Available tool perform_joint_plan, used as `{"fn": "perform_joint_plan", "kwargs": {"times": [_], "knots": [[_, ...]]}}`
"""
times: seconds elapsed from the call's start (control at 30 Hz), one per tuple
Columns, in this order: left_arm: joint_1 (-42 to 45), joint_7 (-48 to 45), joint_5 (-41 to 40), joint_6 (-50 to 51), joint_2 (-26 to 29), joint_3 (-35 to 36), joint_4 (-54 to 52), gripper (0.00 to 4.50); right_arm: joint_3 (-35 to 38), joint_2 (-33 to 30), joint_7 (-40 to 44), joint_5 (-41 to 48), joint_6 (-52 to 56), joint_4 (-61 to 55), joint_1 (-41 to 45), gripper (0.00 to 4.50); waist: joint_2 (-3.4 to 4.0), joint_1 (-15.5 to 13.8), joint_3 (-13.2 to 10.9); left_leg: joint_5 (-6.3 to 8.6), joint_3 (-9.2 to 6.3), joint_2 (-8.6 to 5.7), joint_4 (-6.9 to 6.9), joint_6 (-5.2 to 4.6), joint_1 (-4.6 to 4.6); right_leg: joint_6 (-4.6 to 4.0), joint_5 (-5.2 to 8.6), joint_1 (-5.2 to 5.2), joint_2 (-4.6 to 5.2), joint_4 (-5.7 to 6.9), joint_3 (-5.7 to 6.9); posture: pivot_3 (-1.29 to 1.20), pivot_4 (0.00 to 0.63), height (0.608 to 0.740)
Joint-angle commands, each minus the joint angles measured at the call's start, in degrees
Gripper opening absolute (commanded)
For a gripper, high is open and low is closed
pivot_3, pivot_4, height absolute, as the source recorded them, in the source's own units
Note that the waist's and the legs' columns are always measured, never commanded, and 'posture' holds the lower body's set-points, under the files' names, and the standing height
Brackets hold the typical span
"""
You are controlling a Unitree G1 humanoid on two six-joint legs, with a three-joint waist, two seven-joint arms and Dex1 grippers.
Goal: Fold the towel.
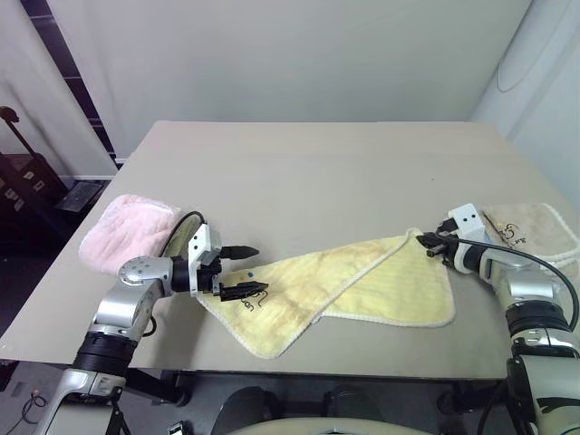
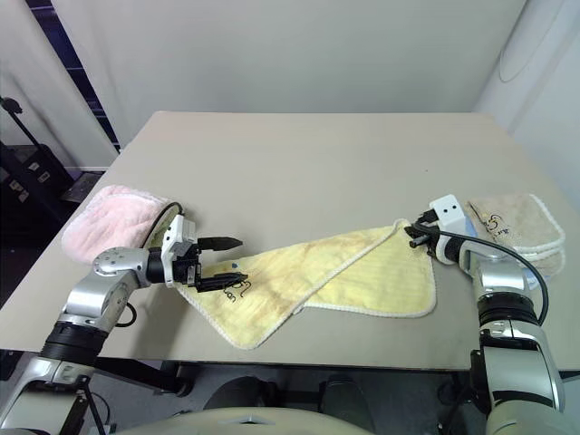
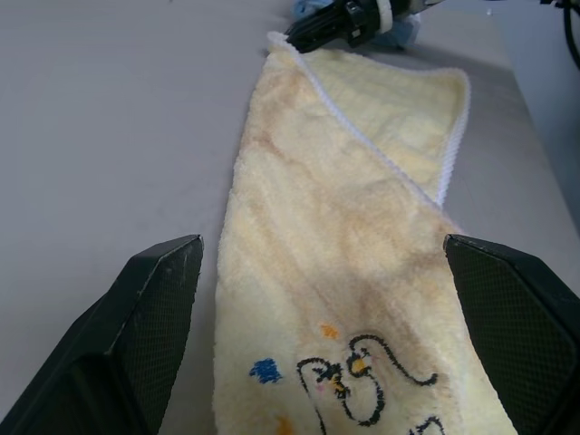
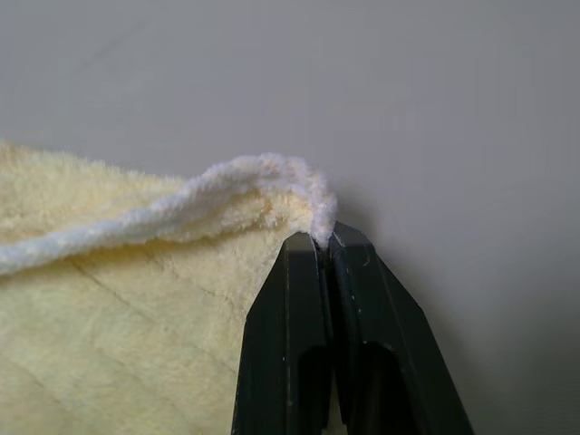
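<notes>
The pale yellow towel (image 1: 276, 299) will fold into a long piece with its logo hidden when I lift the towel's end, because plain cloth shows beyond the slanting hem (image 1: 361, 275).
The pale yellow towel (image 1: 335, 281) lies partly folded across the front of the table, with a dark embroidered logo (image 3: 362, 381) at its left end. My left gripper (image 1: 249, 270) is open at that end, its two fingers (image 3: 145, 317) straddling the cloth's width. At the towel's far right corner, my right gripper (image 4: 322, 240) is shut on the whitish hem. The same gripper (image 3: 313, 32) appears in the left wrist view at the towel's far tip.
A fluffy pink towel (image 1: 122, 231) lies at the table's left edge behind my left arm. A beige towel (image 1: 530, 227) with a dark logo lies at the right edge. The tan table (image 1: 299, 172) stretches back toward a white wall.
</notes>
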State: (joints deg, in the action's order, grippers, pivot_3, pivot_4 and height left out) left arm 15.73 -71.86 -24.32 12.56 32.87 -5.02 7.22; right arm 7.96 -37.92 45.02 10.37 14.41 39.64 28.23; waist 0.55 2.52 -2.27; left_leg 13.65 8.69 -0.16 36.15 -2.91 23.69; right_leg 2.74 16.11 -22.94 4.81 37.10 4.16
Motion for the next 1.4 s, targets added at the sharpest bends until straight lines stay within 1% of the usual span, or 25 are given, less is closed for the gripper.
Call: {"fn": "perform_joint_plan", "kwargs": {"times": [0.03,0.17,0.27,0.33,0.4,0.57,0.63,0.73,0.97,1.07,1.17,1.27,1.4], "knots": [[0.42,-1.45,-0.76,0.00,1.63,1.14,-3.19,4.50,4.95,-0.71,-2.09,4.39,2.72,-12.71,-0.37,0.04,0.01,0.00,-0.01,0.00,0.00,0.00,-0.01,0.00,0.05,0.00,0.00,-0.07,0.00,0.02,0.00,0.00,0.000,0.740],[0.30,-2.51,-2.39,2.34,2.12,0.90,-6.40,4.50,9.53,1.60,-7.78,10.94,12.23,-31.76,-2.30,0.04,0.02,-0.03,-0.01,-0.01,0.00,0.02,-0.04,0.02,0.24,0.00,0.00,-0.25,0.00,0.04,0.00,0.00,0.000,0.740],[0.16,-4.09,-2.03,2.58,2.60,-0.35,-8.08,4.50,10.78,3.88,-13.40,13.87,18.63,-40.95,-1.07,0.04,0.02,0.00,0.00,-0.01,0.00,0.02,-0.01,0.02,0.36,0.00,0.00,-0.32,0.00,0.07,0.00,0.00,0.000,0.740],[0.07,-5.17,-1.64,2.97,2.81,-1.81,-9.66,4.50,11.43,6.36,-18.09,15.32,21.61,-44.51,1.32,0.04,0.02,0.07,0.00,-0.01,0.00,0.01,0.00,0.02,0.36,0.00,0.00,-0.36,0.00,0.06,0.00,0.00,0.000,0.740],[1.13,-5.69,-3.12,5.09,1.93,-2.37,-10.47,4.50,11.76,8.69,-21.63,16.43,23.75,-45.12,4.02,0.04,0.02,0.03,-0.01,-0.02,0.03,0.01,0.00,0.03,0.37,-0.01,0.00,-0.38,0.00,0.07,0.00,0.00,0.000,0.740],[3.12,-7.37,-1.94,3.04,-0.22,-4.15,-8.05,4.50,12.00,12.74,-29.10,16.27,24.63,-42.79,11.27,0.04,0.02,-0.11,-0.01,-0.03,0.14,0.01,-0.02,0.05,0.41,-0.01,0.00,-0.43,0.05,0.06,0.01,0.00,0.000,0.740],[3.32,-8.02,-1.74,2.61,-1.00,-4.91,-7.30,4.50,12.23,13.65,-31.03,16.25,24.30,-41.37,14.13,0.04,0.03,0.02,-0.01,-0.15,0.19,0.01,-0.01,0.25,0.50,-0.01,0.00,-0.50,0.06,0.06,0.00,0.00,0.000,0.740],[3.13,-8.69,-0.20,1.35,-1.83,-6.77,-6.17,4.50,12.06,14.49,-32.71,16.18,24.01,-39.69,16.98,0.04,0.02,0.06,0.00,-0.18,0.27,0.01,-0.01,0.29,0.64,0.00,-0.01,-0.49,0.08,0.06,-0.01,0.00,0.000,0.740],[5.54,-5.24,4.51,0.75,-6.42,-11.54,-4.05,4.50,10.88,16.42,-32.90,16.84,24.29,-39.23,17.70,0.04,0.02,0.06,0.00,-0.19,0.27,0.02,0.06,0.25,0.70,0.02,-0.01,-0.47,0.08,0.08,0.00,0.00,0.000,0.740],[8.61,-3.06,3.52,4.71,-8.78,-11.52,-4.04,4.50,10.84,16.68,-32.74,16.77,24.26,-39.18,17.28,0.04,0.02,-0.05,-0.01,-0.16,0.27,0.02,0.11,0.17,0.71,0.02,-0.02,-0.47,0.11,0.17,0.01,0.00,0.000,0.740],[11.50,-4.18,3.66,7.34,-8.99,-12.82,-3.88,4.50,10.87,16.75,-32.92,16.78,24.55,-39.23,17.21,0.04,0.02,0.04,-0.01,-0.21,0.28,0.02,0.12,0.01,0.70,0.03,-0.02,-0.46,0.11,0.22,0.02,0.00,0.000,0.740],[14.06,-3.17,4.70,11.01,-9.59,-14.30,-3.26,4.50,10.76,16.64,-32.99,16.60,24.71,-39.48,16.86,0.04,0.02,0.12,0.00,-0.27,0.28,0.02,0.12,0.03,0.69,0.04,-0.02,-0.46,0.10,0.25,0.02,0.00,0.000,0.740],[15.73,-4.26,4.01,17.15,-8.42,-16.45,-5.48,4.50,10.67,16.43,-33.23,16.23,24.68,-39.50,16.51,0.04,0.02,0.11,0.00,-0.45,0.27,0.03,0.11,-0.20,0.69,0.06,-0.01,-0.47,0.06,0.28,0.04,0.00,0.000,0.740]]}}
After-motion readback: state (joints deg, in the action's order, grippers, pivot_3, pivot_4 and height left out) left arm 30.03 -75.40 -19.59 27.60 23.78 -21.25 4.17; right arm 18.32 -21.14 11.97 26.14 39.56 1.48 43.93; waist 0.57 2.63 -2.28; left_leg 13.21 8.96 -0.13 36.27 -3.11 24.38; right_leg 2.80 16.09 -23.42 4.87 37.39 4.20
